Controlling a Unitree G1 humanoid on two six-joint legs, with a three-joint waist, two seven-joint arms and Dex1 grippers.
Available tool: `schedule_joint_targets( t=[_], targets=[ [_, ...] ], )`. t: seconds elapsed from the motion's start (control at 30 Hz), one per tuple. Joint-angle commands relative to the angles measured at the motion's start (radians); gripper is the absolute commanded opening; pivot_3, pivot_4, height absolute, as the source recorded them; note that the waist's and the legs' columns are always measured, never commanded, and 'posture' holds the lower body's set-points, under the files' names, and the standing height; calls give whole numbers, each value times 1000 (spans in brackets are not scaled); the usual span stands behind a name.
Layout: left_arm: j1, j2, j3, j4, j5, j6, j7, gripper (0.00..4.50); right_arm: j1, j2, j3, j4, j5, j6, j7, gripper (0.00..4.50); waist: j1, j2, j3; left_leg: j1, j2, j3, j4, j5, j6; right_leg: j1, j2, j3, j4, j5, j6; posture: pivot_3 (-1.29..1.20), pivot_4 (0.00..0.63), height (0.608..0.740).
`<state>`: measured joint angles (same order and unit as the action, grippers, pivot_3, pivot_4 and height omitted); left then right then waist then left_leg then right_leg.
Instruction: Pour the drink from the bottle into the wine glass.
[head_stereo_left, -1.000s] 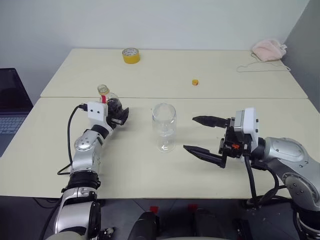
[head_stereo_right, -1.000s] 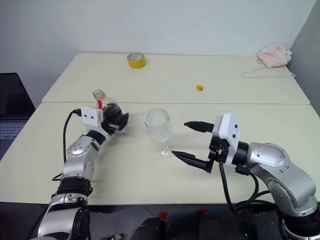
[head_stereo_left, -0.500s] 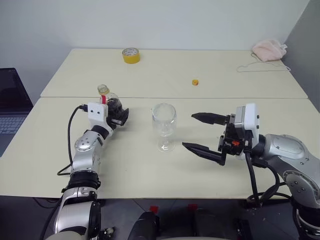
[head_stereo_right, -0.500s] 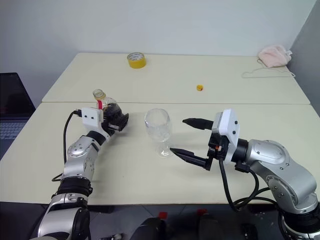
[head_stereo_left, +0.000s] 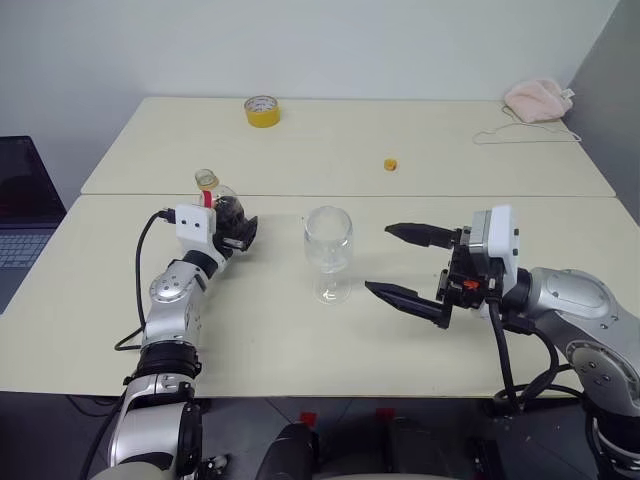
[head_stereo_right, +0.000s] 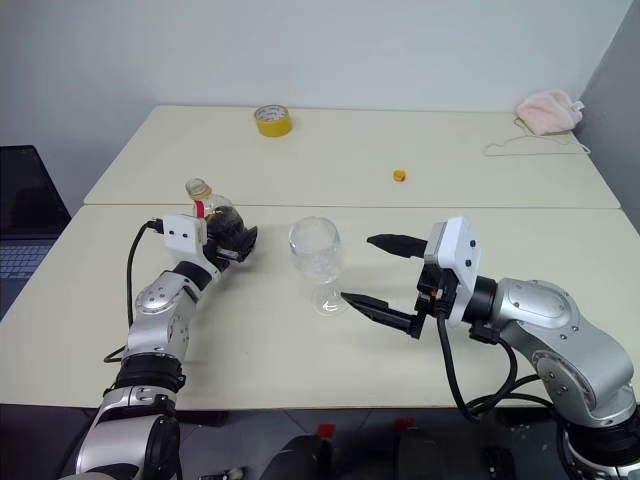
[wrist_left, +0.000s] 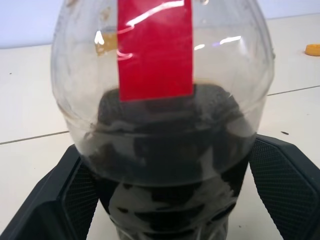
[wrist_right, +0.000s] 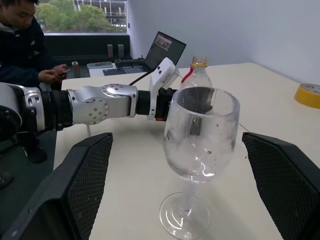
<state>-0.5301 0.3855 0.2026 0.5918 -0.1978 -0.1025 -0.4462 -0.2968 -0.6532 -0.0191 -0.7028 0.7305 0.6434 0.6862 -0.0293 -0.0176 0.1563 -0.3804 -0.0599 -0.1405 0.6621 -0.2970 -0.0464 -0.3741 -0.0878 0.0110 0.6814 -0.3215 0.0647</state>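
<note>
The dark drink (head_stereo_left: 229, 211) is well below the open neck of the bottle (head_stereo_left: 222, 200), so the bottle will pour a thin stream only when the robot tips the bottle's opening down.
The bottle (head_stereo_left: 222, 203) stands upright on the near table at the left, uncapped, with a red label (wrist_left: 155, 50) and the dark drink (wrist_left: 170, 155) in its lower half. My left gripper (head_stereo_left: 239, 227) is open, one finger on each side of the bottle's body. The wine glass (head_stereo_left: 328, 246) stands upright in the middle of the near table and looks empty. My right gripper (head_stereo_left: 378, 259) is open and level, pointing at the glass from the right. Its fingertips stop a little short of the bowl, and the glass (wrist_right: 200, 135) lines up between its fingers.
A yellow cap (head_stereo_left: 390, 164) and a yellow tape roll (head_stereo_left: 262, 111) lie on the far table, with a pink cloth (head_stereo_left: 537, 98) and a thin cord at its right corner. A laptop (head_stereo_left: 20, 215) sits off the left edge. A person (wrist_right: 22, 45) sits beyond that side.
</note>
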Motion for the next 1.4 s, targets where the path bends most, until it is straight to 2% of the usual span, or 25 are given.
schedule_joint_targets(
  t=[0.03,0.57,1.03,1.13,1.3,1.4],
  targets=[
    [-23,1,3,-17,2,-21,6,4500,-25,-5,-35,-38,32,-1,-12,4445,0,0,0,0,0,0,0,0,0,0,0,0,0,0,0,0,150,740],
    [-44,6,8,12,2,-30,22,4500,-192,-32,-44,-5,142,122,-68,4445,0,0,0,0,0,0,0,0,0,0,0,0,0,0,0,0,150,740],
    [-37,10,11,8,-5,-29,7,4500,-212,-18,-38,-6,157,128,-73,4445,-1,0,0,0,0,0,0,0,0,0,0,0,0,0,0,0,150,740],
    [-39,10,12,11,-6,-29,6,3889,-212,-17,-36,-7,157,127,-75,4500,-1,0,0,-1,0,0,0,0,0,0,0,0,0,0,0,0,150,740],
    [-37,9,17,8,-10,-27,1,2238,-213,-17,-35,-8,162,125,-81,4500,-1,0,0,-1,0,0,0,0,0,-1,0,0,0,0,0,0,150,740],
    [-33,10,21,3,-13,-24,0,1597,-215,-15,-34,-7,161,123,-84,4500,-1,0,0,-1,0,0,0,0,0,-1,0,0,0,0,0,0,150,740]
  ],
)
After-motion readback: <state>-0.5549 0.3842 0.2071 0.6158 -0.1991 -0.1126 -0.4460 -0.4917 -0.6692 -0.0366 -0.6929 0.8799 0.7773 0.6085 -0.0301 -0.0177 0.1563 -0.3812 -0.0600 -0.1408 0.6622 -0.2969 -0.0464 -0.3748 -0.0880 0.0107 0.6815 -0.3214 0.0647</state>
